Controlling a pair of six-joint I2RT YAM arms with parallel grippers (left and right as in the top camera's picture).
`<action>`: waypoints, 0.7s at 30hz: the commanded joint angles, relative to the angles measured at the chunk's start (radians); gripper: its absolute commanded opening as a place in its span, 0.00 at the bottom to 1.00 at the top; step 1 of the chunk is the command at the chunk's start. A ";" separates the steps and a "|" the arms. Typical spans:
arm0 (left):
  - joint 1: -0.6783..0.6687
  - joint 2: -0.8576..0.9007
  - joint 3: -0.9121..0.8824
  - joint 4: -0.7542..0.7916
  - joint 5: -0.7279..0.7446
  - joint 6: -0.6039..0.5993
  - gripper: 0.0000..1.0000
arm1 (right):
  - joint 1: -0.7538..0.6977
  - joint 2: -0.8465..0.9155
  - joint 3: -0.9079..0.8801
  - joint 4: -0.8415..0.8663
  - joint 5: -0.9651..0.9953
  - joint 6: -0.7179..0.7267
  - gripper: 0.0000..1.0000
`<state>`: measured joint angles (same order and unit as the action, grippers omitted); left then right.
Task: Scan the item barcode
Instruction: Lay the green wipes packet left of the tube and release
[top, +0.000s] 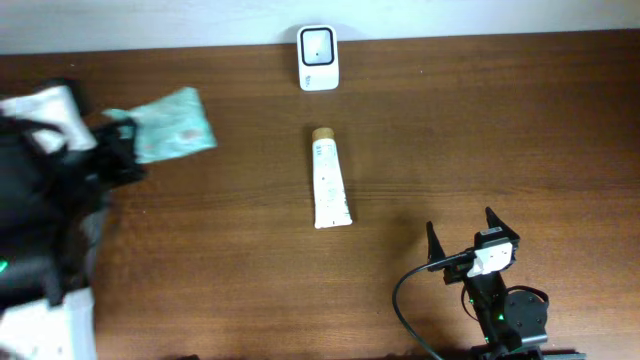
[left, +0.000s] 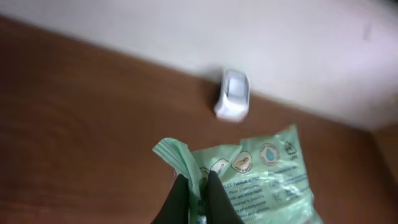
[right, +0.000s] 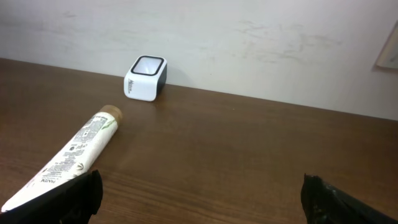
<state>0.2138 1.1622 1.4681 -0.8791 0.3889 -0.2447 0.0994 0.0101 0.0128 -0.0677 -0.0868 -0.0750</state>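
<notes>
The wood (top: 279, 190) beside the white tube (top: 329, 182) is free for the tissue pack, so the robot's left gripper goes on carrying the pack there until it gets to the wood.
A pale green tissue pack (top: 172, 123) hangs above the table's far left, printed side up. My left gripper (top: 122, 140) is shut on the pack's near crimped edge; in the left wrist view its black fingers (left: 180, 196) pinch the green pack (left: 267, 171). The white barcode scanner (top: 318, 57) stands at the back edge by the wall, also seen as the scanner (left: 232, 94) beyond the pack and the scanner (right: 145, 78) in the right wrist view. My right gripper (top: 461, 238) stands open near the front right, nothing between its fingertips (right: 78, 193).
A white tube with a cork-coloured cap (top: 329, 180) lies mid-table, pointing at the scanner, and shows as the tube (right: 68, 158) left of my right gripper. The white parts at the front left belong to the left arm. The wooden table (top: 520, 140) stretches bare to the right.
</notes>
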 joint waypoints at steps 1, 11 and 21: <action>-0.173 0.138 -0.097 0.024 -0.108 0.016 0.00 | 0.006 -0.007 -0.007 -0.003 0.002 0.004 0.98; -0.427 0.612 -0.159 0.194 -0.168 -0.022 0.00 | 0.006 -0.007 -0.007 -0.003 0.002 0.004 0.98; -0.468 0.757 -0.158 0.265 -0.188 -0.042 0.58 | 0.006 -0.007 -0.007 -0.003 0.002 0.004 0.98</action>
<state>-0.2306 1.9129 1.3098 -0.6357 0.2012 -0.2813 0.0994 0.0101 0.0128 -0.0677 -0.0864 -0.0753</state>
